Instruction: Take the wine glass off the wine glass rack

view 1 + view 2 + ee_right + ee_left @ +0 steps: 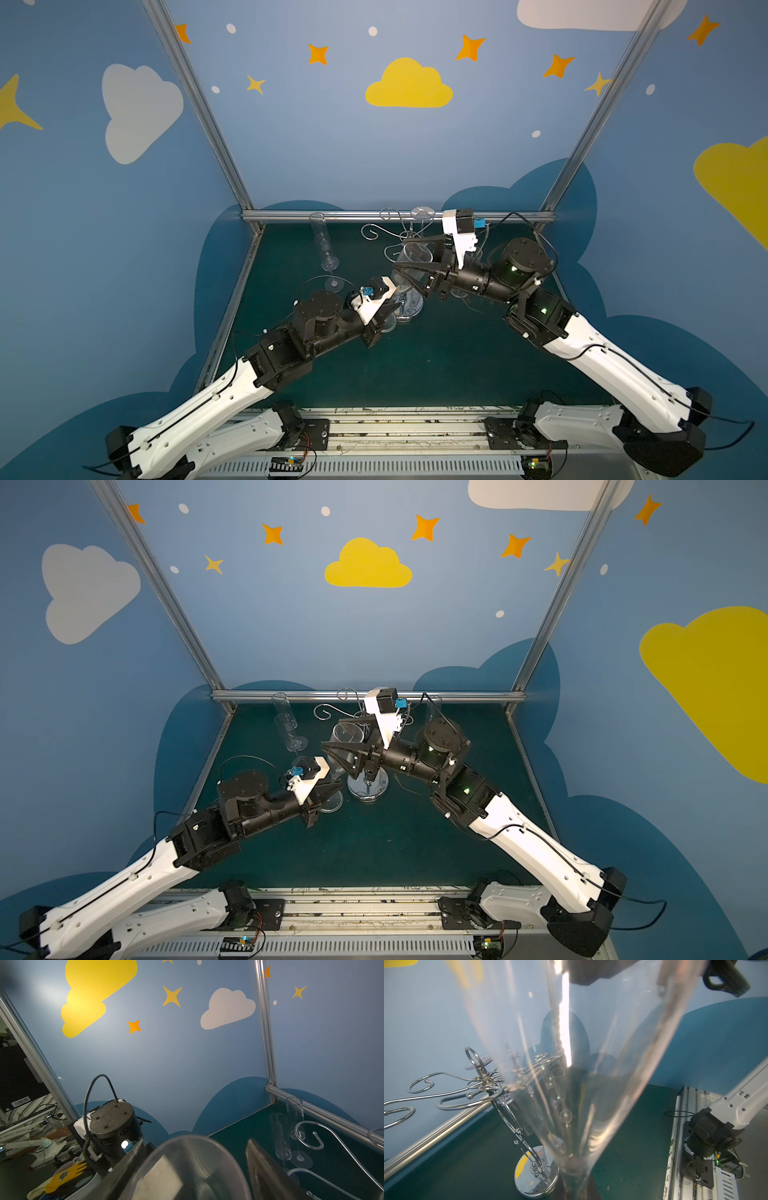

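Next, my right gripper closes before my left gripper backs off. My left gripper is holding the wine glass's stem (575, 1184), and my right gripper is straddling the bowl (346, 736) loosely.
The clear wine glass (412, 262) (348, 738) is held bowl up in the air just in front of the chrome wine glass rack (372, 231) (481, 1078), whose mirror disc base (411, 316) (529, 1180) rests on the green mat. My left gripper (394, 309) (337, 789) is shut low on the glass's stem; in the left wrist view the bowl (591, 1064) rises up and fills the frame. My right gripper (399, 254) (331, 734) (192, 1151) straddles the bowl near its rim, one finger on each side. A gap shows at one finger (261, 1167).
Two tall clear flutes (322, 241) (279, 1136) stand at the back left of the mat. Another glass hangs upside down at the back of the rack, its foot (423, 213) up. Scroll arms (311, 1138) jut out beside the right gripper. Aluminium frame rails (395, 216) edge the mat.
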Robot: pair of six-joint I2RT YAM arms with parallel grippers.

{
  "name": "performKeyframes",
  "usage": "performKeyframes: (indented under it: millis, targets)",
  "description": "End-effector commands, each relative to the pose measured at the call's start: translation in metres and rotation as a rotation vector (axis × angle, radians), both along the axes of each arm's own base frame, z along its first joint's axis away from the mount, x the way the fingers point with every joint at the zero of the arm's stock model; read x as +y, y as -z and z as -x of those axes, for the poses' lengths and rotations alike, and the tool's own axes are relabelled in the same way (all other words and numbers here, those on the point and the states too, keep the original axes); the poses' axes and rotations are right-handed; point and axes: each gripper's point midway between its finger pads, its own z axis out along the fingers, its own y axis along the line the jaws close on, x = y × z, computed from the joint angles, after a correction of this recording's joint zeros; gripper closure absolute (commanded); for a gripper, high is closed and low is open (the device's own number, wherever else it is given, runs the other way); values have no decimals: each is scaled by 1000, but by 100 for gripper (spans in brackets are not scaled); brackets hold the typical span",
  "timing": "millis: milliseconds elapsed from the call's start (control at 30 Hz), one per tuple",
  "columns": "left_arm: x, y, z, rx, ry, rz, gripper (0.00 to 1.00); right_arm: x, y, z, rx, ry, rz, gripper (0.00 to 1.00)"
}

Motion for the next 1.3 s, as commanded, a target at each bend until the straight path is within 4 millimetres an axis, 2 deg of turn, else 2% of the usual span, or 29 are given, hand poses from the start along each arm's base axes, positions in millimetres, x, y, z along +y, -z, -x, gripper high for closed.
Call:
performKeyframes:
  millis: [0, 133, 233, 300, 467, 567, 700, 833, 1033, 1167, 1200, 1267]
  targets:
    - [-1, -11, -1, -36, -3, 22, 97, 0, 0, -2, 5, 1, -10, 30]
    - [-1, -9, -1, -34, -4, 13, 97, -2, 1, -3, -1, 18, -9, 43]
    - [-1, -7, -2, -28, -13, 7, 97, -5, 2, -3, -9, 27, -10, 48]
    - [-1, -6, -2, -24, -18, 6, 92, -7, 4, -2, -15, 32, -6, 52]
    - [5, -7, -3, -18, -46, 26, 62, -16, 11, -1, -34, 60, 23, 57]
    - [9, -7, 1, -11, -45, 41, 48, -26, 19, -2, -45, 99, 57, 58]
    - [17, -6, 5, 3, -59, 54, 34, -47, 34, -4, -60, 183, 120, 59]
    - [38, -5, -3, -21, -167, 42, 31, -82, 61, -11, -81, 343, 201, 61]
    - [66, -13, -5, -59, -278, 97, 30, -132, 130, -37, -121, 609, 357, 63]
    - [82, -15, -10, -71, -363, 107, 30, -158, 167, -56, -142, 775, 366, 63]
    - [85, -15, -11, -72, -376, 111, 30, -163, 180, -62, -150, 808, 377, 64]
    - [85, -16, -10, -76, -377, 126, 30, -172, 193, -72, -160, 867, 374, 64]
